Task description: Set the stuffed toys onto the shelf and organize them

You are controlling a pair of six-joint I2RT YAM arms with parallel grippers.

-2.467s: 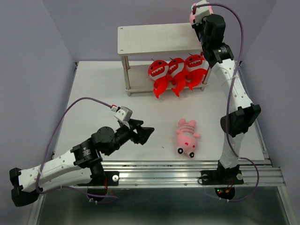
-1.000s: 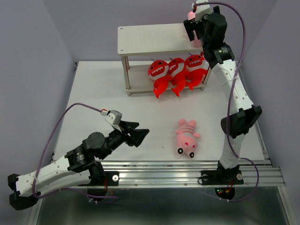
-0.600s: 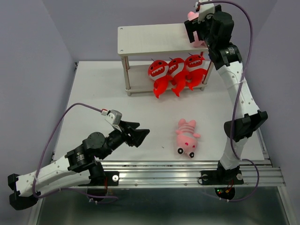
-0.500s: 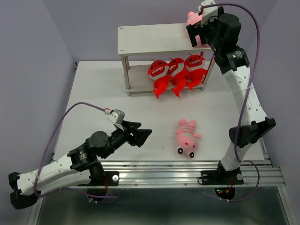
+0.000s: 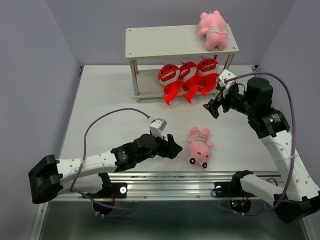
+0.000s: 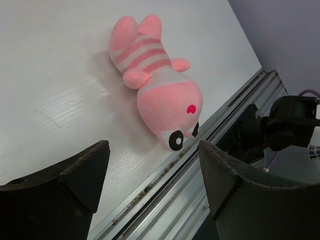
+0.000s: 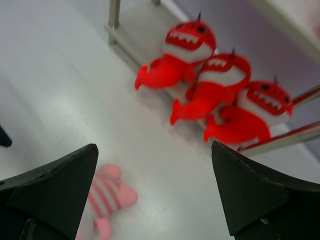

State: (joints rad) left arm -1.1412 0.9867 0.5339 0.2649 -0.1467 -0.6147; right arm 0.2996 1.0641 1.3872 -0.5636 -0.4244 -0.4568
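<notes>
The front pink toy's head (image 5: 200, 154) lies clear in front of my left gripper's open fingers, so the gripper should keep going toward the head's near side (image 5: 192, 151) and close there.
The shelf (image 5: 165, 45) stands at the back of the table. Three red stuffed toys (image 5: 187, 74) sit side by side on its lower board, also seen in the right wrist view (image 7: 220, 80). One pink striped toy (image 5: 212, 29) lies on the right end of the top board. A second pink toy (image 5: 199, 145) lies on the table near the front edge. My left gripper (image 5: 172, 147) is open just left of it, and this toy (image 6: 160, 85) shows beyond the open gripper (image 6: 152, 155). My right gripper (image 5: 215, 107) hangs open and empty in front of the shelf's right end (image 7: 154, 149).
A metal rail (image 5: 200, 177) runs along the table's near edge, close to the pink toy on the table. The right arm's base (image 6: 280, 125) stands on that rail. Purple walls close in the sides and back. A shelf leg (image 7: 114, 12) stands left of the red toys.
My right gripper has let go of the pink toy on the top board and dropped down in front of the shelf. My left arm has reached right, up to the pink toy on the table.
</notes>
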